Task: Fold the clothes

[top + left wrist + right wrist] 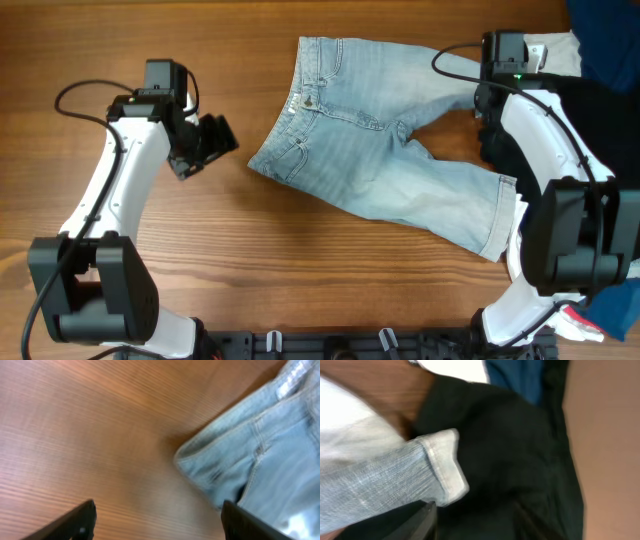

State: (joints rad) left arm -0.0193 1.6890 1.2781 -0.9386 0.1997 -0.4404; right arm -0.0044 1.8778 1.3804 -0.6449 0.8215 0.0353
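My left gripper is to take the waistband (297, 108) of the shorts and pull the shorts clear before folding, because the shorts' leg cuff (443, 466) is lying on top of the black garment.
The light blue denim shorts (385, 150) lie spread on the wooden table (300, 270), waistband to the left and both legs pointing right. My left gripper (205, 145) is open and empty, just left of the waistband corner. In the left wrist view its fingers (157, 520) straddle bare wood, with the shorts' waistband edge (250, 455) ahead on the right. My right gripper (489, 128) hangs by the upper leg's end. In the right wrist view it (475, 525) is open over the black garment, next to the hemmed leg cuff (445, 467). Its right finger is hard to make out.
A black garment (590, 110) lies at the right edge under the right arm and also shows in the right wrist view (520, 460). A dark blue cloth (610, 35) and a white cloth (555, 50) lie at the far right corner.
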